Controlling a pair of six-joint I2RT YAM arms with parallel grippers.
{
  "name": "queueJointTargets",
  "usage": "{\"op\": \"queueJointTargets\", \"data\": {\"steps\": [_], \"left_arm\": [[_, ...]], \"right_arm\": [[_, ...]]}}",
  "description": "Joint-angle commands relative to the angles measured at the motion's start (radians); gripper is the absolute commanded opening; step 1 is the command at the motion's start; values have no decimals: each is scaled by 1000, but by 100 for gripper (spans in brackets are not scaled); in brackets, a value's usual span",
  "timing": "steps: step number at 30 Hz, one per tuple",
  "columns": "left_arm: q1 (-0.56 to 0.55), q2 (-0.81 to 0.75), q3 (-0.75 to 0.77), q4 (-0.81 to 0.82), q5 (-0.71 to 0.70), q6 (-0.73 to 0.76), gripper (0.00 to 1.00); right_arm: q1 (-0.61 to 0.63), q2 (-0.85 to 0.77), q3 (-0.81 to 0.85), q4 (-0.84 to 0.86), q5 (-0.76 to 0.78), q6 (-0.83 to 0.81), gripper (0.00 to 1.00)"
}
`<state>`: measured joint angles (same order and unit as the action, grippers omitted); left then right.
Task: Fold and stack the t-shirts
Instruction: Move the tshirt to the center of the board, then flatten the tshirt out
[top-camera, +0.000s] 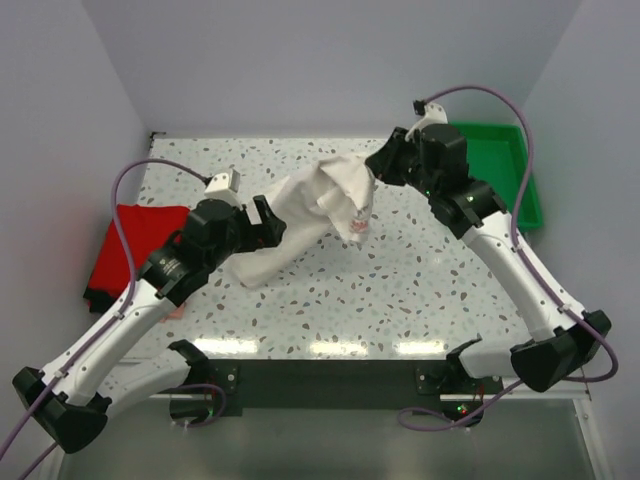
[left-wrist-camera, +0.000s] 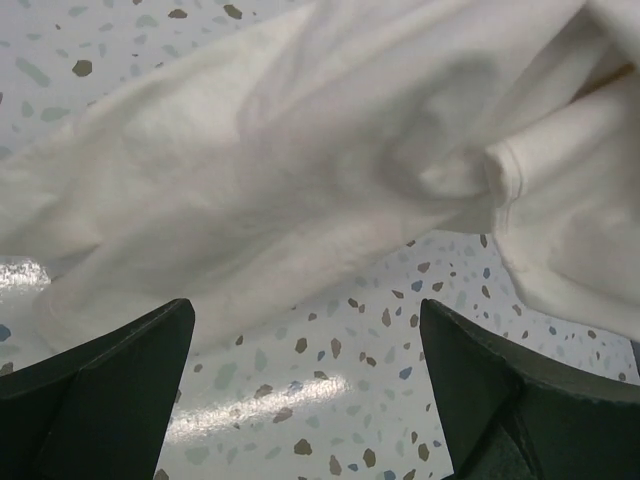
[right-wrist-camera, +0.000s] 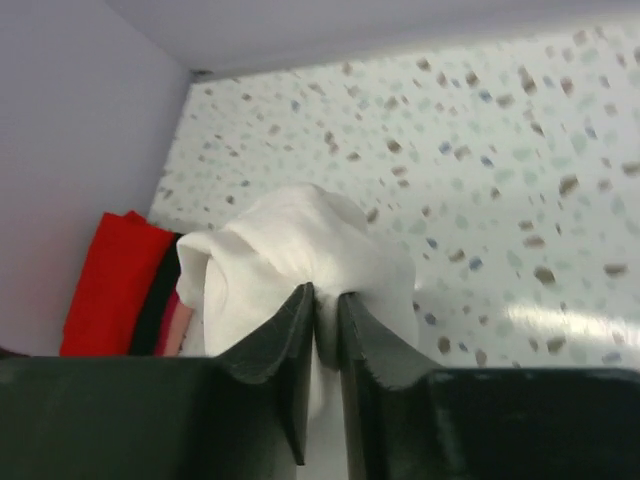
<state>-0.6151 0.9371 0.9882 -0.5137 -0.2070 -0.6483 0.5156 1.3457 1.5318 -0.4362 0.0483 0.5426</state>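
My right gripper is the only one holding on, and the cream-white t-shirt hangs crumpled (top-camera: 328, 200) from it, so my left gripper should grab the t-shirt's loose lower end (top-camera: 252, 272) and help pull the t-shirt flat before folding.
A cream-white t-shirt (top-camera: 318, 200) hangs crumpled over the middle of the table, one end lifted. My right gripper (top-camera: 376, 168) is shut on a bunch of its cloth (right-wrist-camera: 300, 250) and holds it up. A bit of red print (top-camera: 358, 226) shows on the hanging part. My left gripper (top-camera: 270, 222) is open and empty, high over the table above the shirt's lower end; the shirt (left-wrist-camera: 300, 160) fills much of its wrist view beyond the fingertips (left-wrist-camera: 150, 340). A red t-shirt (top-camera: 135, 240) lies folded at the left edge on darker ones, and also shows in the right wrist view (right-wrist-camera: 110, 280).
A green plastic tray (top-camera: 505, 165) stands at the back right corner. White walls close in the speckled table (top-camera: 400, 290) at back and sides. The arm bases sit at the near edge.
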Motion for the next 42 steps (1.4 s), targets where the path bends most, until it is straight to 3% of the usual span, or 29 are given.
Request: {"op": "queueJointTargets", "data": {"steps": [1,3,6,8,15,27,40,42], "left_arm": [[6,11,-28,-40,-61,-69,100],[11,20,-55,-52,-75,-109,100],[20,51,-114,-80,-92,-190,98],[32,60,-181,-69,-71,-224,97],[45,140,-352,44,-11,-298,90],[45,200,-444,90,12,-355,82],[45,328,-442,162,9,-366,69],[46,345,-433,168,3,-372,62]], "right_arm": [[-161,-23,-221,68,-45,62,28],[-199,-10,-318,54,-73,60,51],[-209,-37,-433,43,-76,37,69],[-201,-65,-507,82,-103,45,72],[-134,-170,-792,111,-58,63,72],[-100,-431,-979,37,139,111,70],[-100,-254,-1027,168,139,131,70],[-100,-232,-1030,185,142,134,71]]}}
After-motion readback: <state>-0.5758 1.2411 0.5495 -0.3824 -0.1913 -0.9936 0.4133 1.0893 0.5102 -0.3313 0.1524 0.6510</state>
